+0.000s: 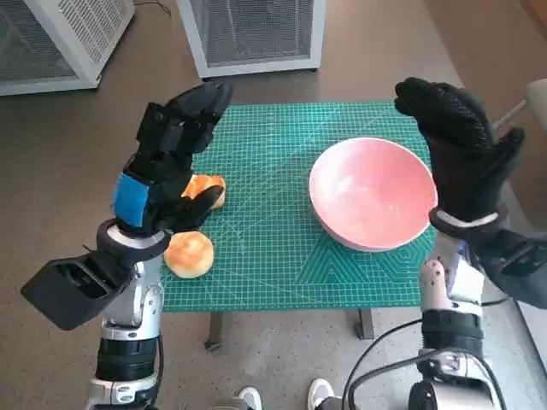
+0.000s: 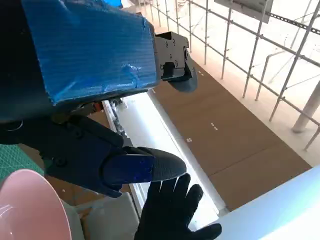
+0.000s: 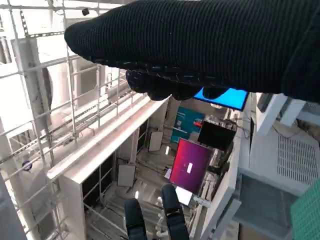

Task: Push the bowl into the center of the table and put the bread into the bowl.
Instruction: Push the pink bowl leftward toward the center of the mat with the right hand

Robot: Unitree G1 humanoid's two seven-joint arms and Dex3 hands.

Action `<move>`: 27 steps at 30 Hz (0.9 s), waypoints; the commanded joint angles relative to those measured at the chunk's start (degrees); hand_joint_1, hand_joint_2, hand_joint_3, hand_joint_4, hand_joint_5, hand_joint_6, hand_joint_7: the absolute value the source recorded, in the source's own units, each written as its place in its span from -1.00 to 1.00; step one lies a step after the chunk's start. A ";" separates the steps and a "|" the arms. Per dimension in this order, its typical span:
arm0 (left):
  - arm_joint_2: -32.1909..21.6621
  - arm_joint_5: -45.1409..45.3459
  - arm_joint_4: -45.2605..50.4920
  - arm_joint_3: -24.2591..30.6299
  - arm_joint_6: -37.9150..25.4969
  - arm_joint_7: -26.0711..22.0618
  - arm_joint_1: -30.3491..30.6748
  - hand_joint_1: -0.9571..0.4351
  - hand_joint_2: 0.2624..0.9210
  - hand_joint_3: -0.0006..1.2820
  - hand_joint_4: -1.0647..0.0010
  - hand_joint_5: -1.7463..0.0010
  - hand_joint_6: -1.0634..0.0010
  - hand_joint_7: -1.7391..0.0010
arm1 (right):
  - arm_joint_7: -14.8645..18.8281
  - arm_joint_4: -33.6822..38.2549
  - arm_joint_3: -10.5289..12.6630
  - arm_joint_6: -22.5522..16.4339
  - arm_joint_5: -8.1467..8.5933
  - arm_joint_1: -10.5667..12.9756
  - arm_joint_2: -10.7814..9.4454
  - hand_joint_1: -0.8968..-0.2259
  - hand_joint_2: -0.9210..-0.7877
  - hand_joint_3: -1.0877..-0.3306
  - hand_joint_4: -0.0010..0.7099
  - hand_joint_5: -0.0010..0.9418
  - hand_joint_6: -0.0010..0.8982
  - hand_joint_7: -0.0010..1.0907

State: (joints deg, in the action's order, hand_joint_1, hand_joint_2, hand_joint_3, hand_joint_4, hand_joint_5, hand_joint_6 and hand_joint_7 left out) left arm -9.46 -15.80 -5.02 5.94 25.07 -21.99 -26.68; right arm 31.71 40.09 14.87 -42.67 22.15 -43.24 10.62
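Observation:
My gripper will drop the golden twisted bread (image 1: 207,188) in, and the bread will rock over and settle low inside because the pink bowl's curved sides (image 1: 373,195) slope inward.
A pink bowl (image 1: 373,193) sits on the right half of the green cutting mat (image 1: 273,213); part of its rim also shows in the left wrist view (image 2: 30,210). Two golden bread rolls lie at the mat's left: one (image 1: 189,253) near the front edge, the other (image 1: 208,188) partly hidden behind my left hand. My left hand (image 1: 167,162) is raised above the rolls with its fingers spread, holding nothing. My gloved right hand (image 1: 461,149) is raised beside the bowl's right rim, fingers extended and empty; it also shows in the left wrist view (image 2: 172,212).
Two white grilled cabinets (image 1: 252,30) (image 1: 60,38) stand on the brown floor beyond the table. White shoes of a person (image 1: 282,397) show by the table's front edge. Cables hang near my right arm.

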 commanded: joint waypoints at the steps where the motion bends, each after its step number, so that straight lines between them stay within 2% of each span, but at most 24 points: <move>1: -0.04 -0.15 0.29 0.53 1.06 0.01 0.70 -0.52 1.00 -0.41 0.49 0.99 0.89 0.28 | -7.79 17.13 4.66 -1.77 -2.91 -2.79 5.71 0.13 -1.00 0.09 0.13 -1.00 -0.85 0.13; 8: -0.17 0.04 0.03 0.95 1.55 0.03 0.96 -0.54 1.00 -0.41 0.49 1.00 0.86 0.32 | -12.61 25.56 5.97 -0.15 -4.11 -4.06 8.16 0.12 -1.00 0.03 0.10 -1.00 -0.84 0.14; 13: -0.19 0.24 0.03 1.07 1.72 0.11 1.03 -0.54 1.00 -0.41 0.49 1.00 0.83 0.36 | -16.37 29.75 6.65 1.93 -5.06 -4.19 8.77 0.12 -1.00 0.01 0.08 -1.00 -0.86 0.13; 17: -0.25 0.40 -0.23 1.11 2.00 0.10 0.96 -0.53 1.00 -0.41 0.49 1.00 0.82 0.38 | -19.30 32.31 7.56 5.80 -5.08 -3.53 8.24 0.17 -1.00 0.13 0.07 -0.99 -0.78 0.12; 21: -0.30 0.56 -0.15 1.07 2.12 0.14 1.02 -0.53 1.00 -0.41 0.49 1.00 0.81 0.38 | -21.34 33.63 7.59 8.30 -5.87 -2.37 7.55 0.32 -1.00 -0.02 0.11 -0.99 -0.72 0.04; 27: -0.45 0.79 -0.03 1.08 2.12 0.24 1.19 -0.51 1.00 -0.41 0.49 1.00 0.81 0.39 | -21.28 34.80 7.68 12.65 -5.95 -1.31 6.60 0.34 -1.00 -0.10 0.05 -1.00 -0.69 -0.02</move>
State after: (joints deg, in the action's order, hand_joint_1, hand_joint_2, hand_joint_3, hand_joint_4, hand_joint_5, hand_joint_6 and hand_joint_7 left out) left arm -9.64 -15.57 -5.22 6.96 26.59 -21.92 -25.94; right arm 11.22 73.52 22.39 -32.58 17.27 -46.29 18.22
